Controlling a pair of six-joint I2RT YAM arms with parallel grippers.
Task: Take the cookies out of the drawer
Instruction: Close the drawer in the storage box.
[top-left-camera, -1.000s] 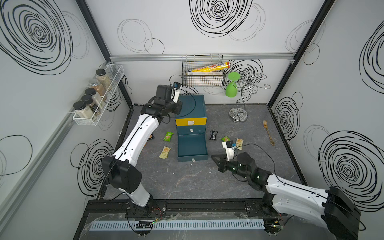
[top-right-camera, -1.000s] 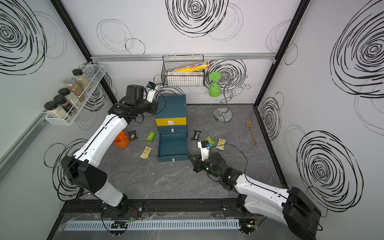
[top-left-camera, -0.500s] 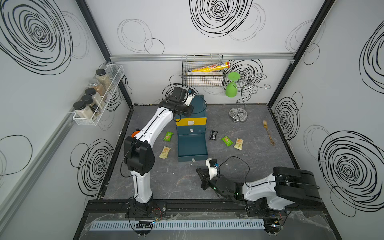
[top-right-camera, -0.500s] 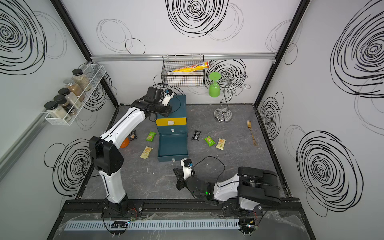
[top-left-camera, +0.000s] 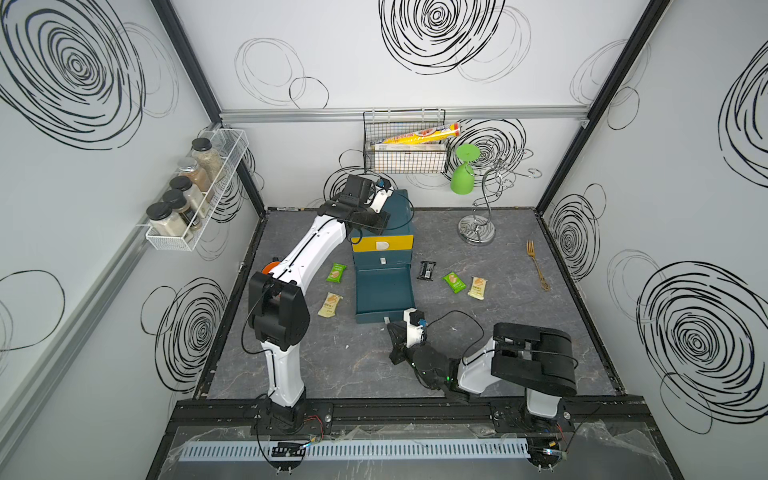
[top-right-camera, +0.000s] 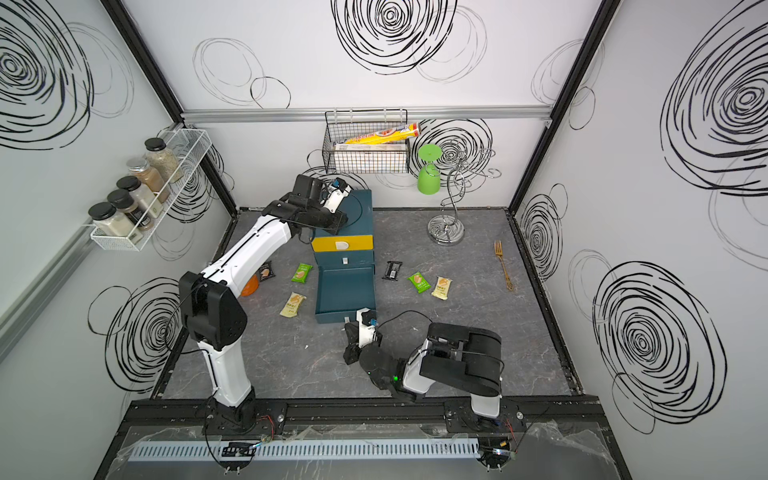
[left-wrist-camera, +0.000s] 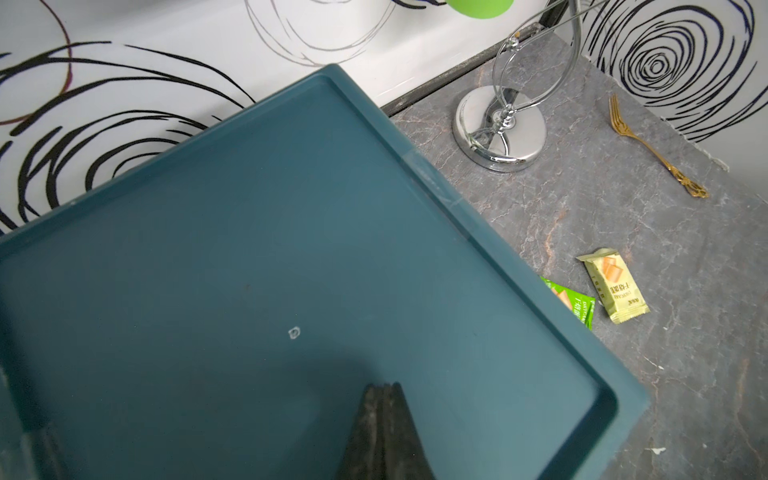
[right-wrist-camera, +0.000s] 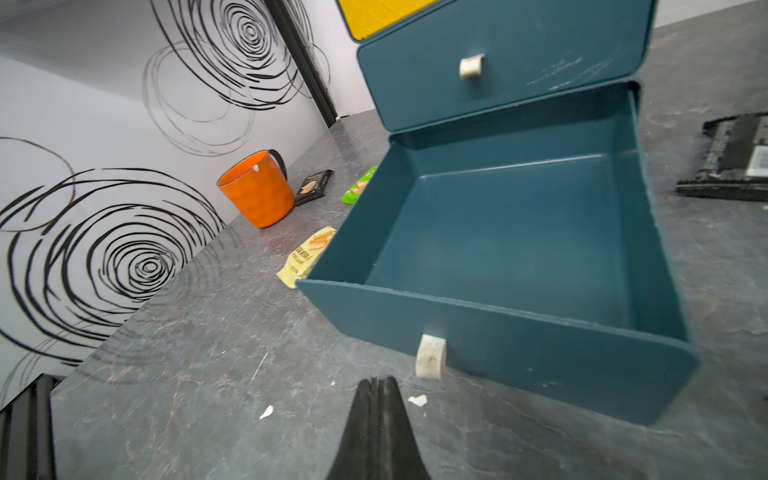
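Note:
The bottom drawer (top-left-camera: 384, 289) is empty and the shut fingers of my right gripper face the drawer's white handle (top-left-camera: 387, 320), so I should keep moving forward until the drawer slides closed.
The bottom drawer (top-left-camera: 384, 291) of the teal cabinet (top-left-camera: 397, 208) stands pulled out, and its floor (right-wrist-camera: 511, 232) is bare. Cookies lie on the table on both sides of it. On the left are a green packet (top-left-camera: 336, 272) and a pale yellow one (top-left-camera: 330, 304). On the right are a black one (top-left-camera: 427, 270), a green one (top-left-camera: 453, 282) and a pale yellow one (top-left-camera: 477, 287). My left gripper (top-left-camera: 383, 222) is shut and empty over the cabinet top (left-wrist-camera: 249, 249). My right gripper (top-left-camera: 391, 330) is shut and empty, low on the table just in front of the drawer's white handle (right-wrist-camera: 431, 361).
An orange cup (right-wrist-camera: 257, 191) and another black packet (right-wrist-camera: 314, 188) sit left of the cabinet. A chrome stand (top-left-camera: 477, 232) with a green glass (top-left-camera: 463, 176) is at the back right, and a gold fork (top-left-camera: 537, 266) lies near it. A wire basket (top-left-camera: 405, 153) and a spice rack (top-left-camera: 195, 195) hang on the walls.
My left arm swung from the left side onto the cabinet top. My right arm drew back from the packets on the right to the front of the open drawer. Both grippers stayed shut.

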